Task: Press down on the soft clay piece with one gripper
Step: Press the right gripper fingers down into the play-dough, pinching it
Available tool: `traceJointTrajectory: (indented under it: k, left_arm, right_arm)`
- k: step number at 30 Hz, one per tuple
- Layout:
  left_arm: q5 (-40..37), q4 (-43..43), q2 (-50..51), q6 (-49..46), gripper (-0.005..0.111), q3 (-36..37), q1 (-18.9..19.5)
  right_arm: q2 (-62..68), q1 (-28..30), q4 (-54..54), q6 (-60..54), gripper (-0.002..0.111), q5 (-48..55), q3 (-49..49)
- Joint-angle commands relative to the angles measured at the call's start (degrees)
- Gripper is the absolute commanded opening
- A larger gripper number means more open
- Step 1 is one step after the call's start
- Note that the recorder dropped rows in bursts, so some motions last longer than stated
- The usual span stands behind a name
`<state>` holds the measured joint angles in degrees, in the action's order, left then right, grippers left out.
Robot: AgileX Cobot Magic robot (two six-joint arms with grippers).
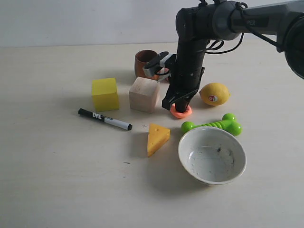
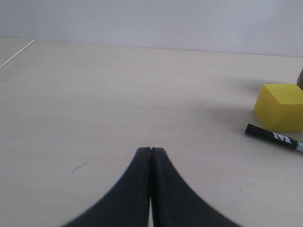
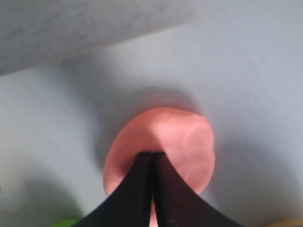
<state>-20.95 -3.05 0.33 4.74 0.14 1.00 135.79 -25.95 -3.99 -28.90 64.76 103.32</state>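
My right gripper will lift off the soft clay piece (image 1: 181, 111), which should stay down and keep the dent where my right gripper's tips (image 3: 151, 156) sink into the clay's top.
The soft clay piece (image 1: 182, 112) is a flat salmon-orange oval on the table between the wooden cube and the lemon. My right gripper (image 1: 176, 105) points straight down onto it, shut, its tips against the clay's top. In the right wrist view the clay (image 3: 182, 137) fills the middle, with the shut right gripper (image 3: 153, 154) resting on its surface. My left gripper (image 2: 150, 149) is shut with nothing in it, high over bare table; it does not show in the exterior view.
Around the clay stand a wooden cube (image 1: 144, 94), yellow cube (image 1: 105, 94), brown cup (image 1: 146, 64), lemon (image 1: 214, 93), green bone toy (image 1: 213, 125), cheese wedge (image 1: 156, 138), white bowl (image 1: 212, 155) and a black marker (image 1: 105, 119).
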Motion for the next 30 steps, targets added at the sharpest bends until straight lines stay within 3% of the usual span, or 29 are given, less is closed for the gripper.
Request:
traceJointTrajectory:
  k: [1,10,30]
  left_arm:
    - [0.5,0.3,-0.3,-0.1,0.0,-0.1,-0.2]
    - [0.5,0.3,-0.3,-0.1,0.0,-0.1,-0.2]
    - [0.5,0.3,-0.3,-0.1,0.0,-0.1,-0.2]
  right_arm:
    - [3.5,-0.1,-0.3,0.2,0.019,-2.9,-1.1]
    - [0.8,-0.1,-0.4,0.6,0.03,-3.8,-1.1]
    - [-3.2,-0.1,-0.5,2.2,0.03,-3.6,-1.1]
